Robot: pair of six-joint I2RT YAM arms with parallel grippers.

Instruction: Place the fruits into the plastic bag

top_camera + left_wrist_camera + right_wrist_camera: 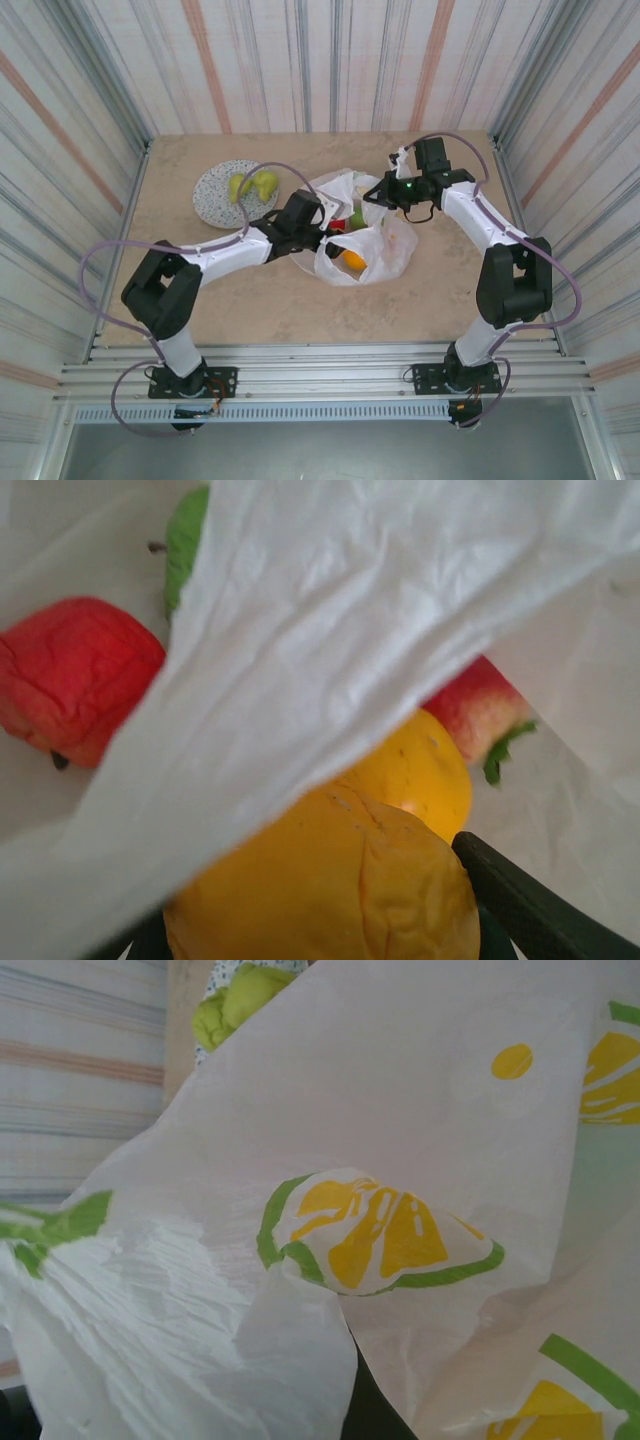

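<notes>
The orange fruit is under the bag's upper edge (388, 716), facing the fruits inside, so the left gripper keeps going into the bag (356, 214) and lets go past that edge.
The white plastic bag (385, 245) with citrus prints lies open mid-table. My left gripper (325, 237) reaches into its mouth, its jaws closed on a wide orange fruit (330, 890) that fills the gap between them; one dark finger (530, 905) shows at the right. Deeper in the bag lie a yellow fruit (425, 770), two red fruits (75, 675) (480, 710) and a green one (185, 540), partly under a flap of the bag (330, 630). My right gripper (400, 190) is shut on the bag's far rim (380, 1230), holding the film up.
A speckled grey plate (212, 200) stands at the back left with two green fruits (240, 186) (266, 182) on it. Striped walls close in the table on three sides. The left arm's cable loops out over the table's left side.
</notes>
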